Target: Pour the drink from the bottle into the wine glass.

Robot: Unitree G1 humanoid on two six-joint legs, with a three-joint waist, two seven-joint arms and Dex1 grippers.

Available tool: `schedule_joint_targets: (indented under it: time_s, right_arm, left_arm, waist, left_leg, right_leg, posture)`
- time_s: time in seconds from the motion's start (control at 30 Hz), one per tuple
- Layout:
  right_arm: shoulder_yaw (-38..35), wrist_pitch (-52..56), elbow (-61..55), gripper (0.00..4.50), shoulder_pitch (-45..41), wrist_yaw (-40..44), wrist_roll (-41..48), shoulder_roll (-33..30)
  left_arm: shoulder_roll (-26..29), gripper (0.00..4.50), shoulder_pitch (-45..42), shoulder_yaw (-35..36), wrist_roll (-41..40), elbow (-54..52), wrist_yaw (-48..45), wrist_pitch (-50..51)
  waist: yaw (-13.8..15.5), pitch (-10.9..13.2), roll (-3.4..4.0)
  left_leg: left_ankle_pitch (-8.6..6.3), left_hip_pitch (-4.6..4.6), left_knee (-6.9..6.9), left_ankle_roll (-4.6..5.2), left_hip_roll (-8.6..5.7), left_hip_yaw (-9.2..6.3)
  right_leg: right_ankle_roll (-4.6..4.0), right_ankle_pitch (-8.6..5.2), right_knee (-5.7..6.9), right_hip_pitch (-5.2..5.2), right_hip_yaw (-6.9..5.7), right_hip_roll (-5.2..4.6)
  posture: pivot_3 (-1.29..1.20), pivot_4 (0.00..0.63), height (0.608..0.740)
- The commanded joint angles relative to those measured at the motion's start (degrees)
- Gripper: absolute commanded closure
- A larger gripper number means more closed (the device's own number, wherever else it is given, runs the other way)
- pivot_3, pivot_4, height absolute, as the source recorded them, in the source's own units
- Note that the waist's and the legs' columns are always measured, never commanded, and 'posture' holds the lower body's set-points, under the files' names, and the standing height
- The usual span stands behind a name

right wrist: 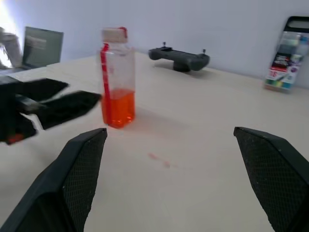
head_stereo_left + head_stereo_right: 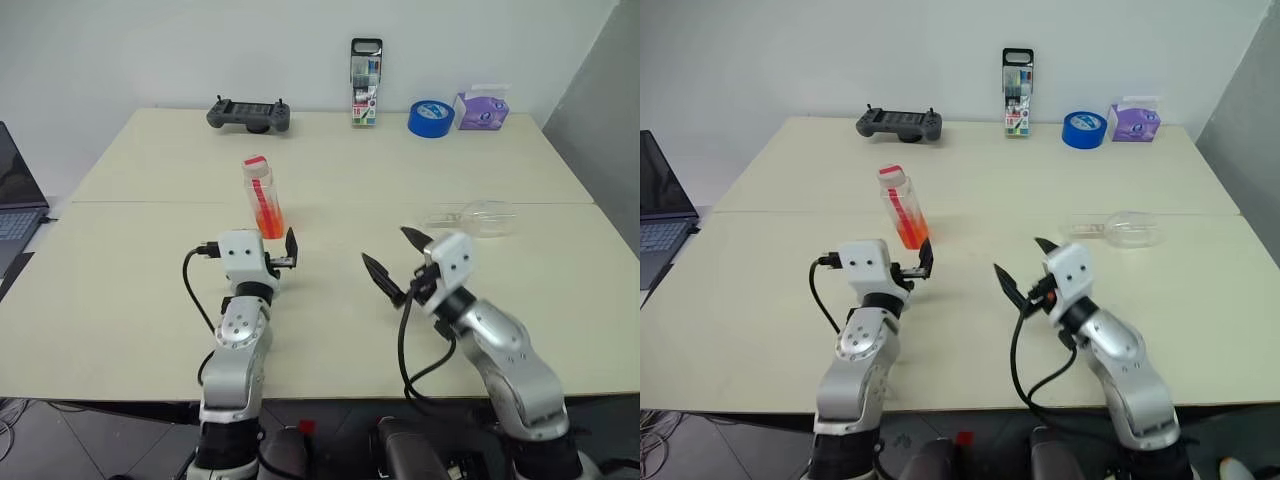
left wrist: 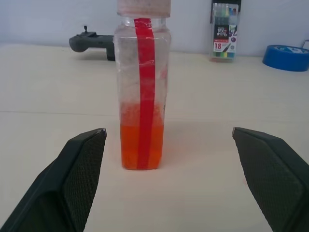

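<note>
I keep moving forward until my left gripper's open fingers are on both sides of the bottle's body (image 2: 262,187) below the cap, and then close them, because the upright bottle (image 2: 265,200) faces the gap between them.
The bottle (image 2: 260,190) stands upright on the table left of centre, clear, with a red strip and a pale red-edged cap. The orange-red drink (image 3: 143,147) fills about its lowest third. My left gripper (image 3: 167,130) is open just short of the bottle, which stands ahead of the gap's left half without touching either finger. The wine glass (image 2: 478,217) lies on its side at the right. My right gripper (image 2: 386,246) is open and empty, nearer than the glass, angled left toward the bottle (image 1: 116,92).
Along the table's far edge sit a grey game controller (image 2: 249,115), a tall marker pack (image 2: 365,83), a blue tape roll (image 2: 431,117) and a purple box (image 2: 483,109). A laptop (image 2: 15,205) stands off the table's left side.
</note>
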Motion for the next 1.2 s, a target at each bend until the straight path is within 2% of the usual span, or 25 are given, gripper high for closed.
schedule_joint_targets:
  time_s: [0.03, 0.2, 0.37, 0.6, 1.2]
  right_arm:
    - [-2.1, 0.1, 2.4, 0.00, -4.3, 1.6, 2.5, 0.0]
    - [-1.6, -0.7, 10.4, 0.00, -10.1, 5.8, 3.4, -0.5]
    - [-0.8, -1.0, 13.5, 0.00, -12.4, 7.8, 3.6, -0.2]
    - [0.0, -1.6, 14.1, 0.00, -12.3, 8.0, 3.1, 0.3]
    - [0.5, -1.9, 12.8, 0.00, -10.2, 7.6, 1.2, 0.3]
  left_arm:
    - [0.1, 0.03, -2.7, 0.8, 1.6, 1.2, 2.2, -1.2]
    - [1.9, 0.03, -7.4, 1.5, 2.5, 4.2, 2.5, -2.3]
    - [3.1, 0.03, -11.2, 2.0, 2.3, 8.5, 2.1, -5.2]
    - [4.2, 0.03, -17.3, 4.0, 1.1, 18.3, 1.4, -9.2]
    - [7.4, 0.03, -30.5, 4.9, 0.4, 45.4, -0.7, -27.0]
  waist:
    - [0.0, 0.0, 0.00]
    - [0.0, 0.0, 0.00]
    - [0.0, 0.0, 0.00]
    - [0.1, 0.0, 0.00]
    - [0.0, 0.0, 0.01]
  left_leg:
    - [0.00, -0.02, -0.01, 0.00, 0.00, -0.04]
    - [0.00, -0.05, 0.00, 0.00, -0.02, -0.13]
    - [0.00, -0.07, 0.00, 0.00, -0.02, -0.29]
    - [0.02, -0.16, 0.01, -0.02, -0.03, -0.92]
    - [0.03, -0.17, 0.00, -0.04, -0.07, -1.08]
  right_leg:
    - [0.00, 0.00, -0.02, 0.00, -0.03, -0.01]
    - [-0.19, 0.12, 0.00, 0.01, -0.15, -0.12]
    - [-0.23, 0.15, 0.00, 0.03, -0.33, -0.15]
    - [-0.25, 0.16, 0.12, 0.05, -0.85, -0.20]
    - [-0.26, 0.16, 0.14, 0.06, -0.97, -0.24]
  posture:
    - [0.00, 0.150, 0.740]
    - [0.00, 0.150, 0.740]
    - [0.00, 0.150, 0.740]
    - [0.00, 0.150, 0.740]
    - [0.00, 0.150, 0.740]
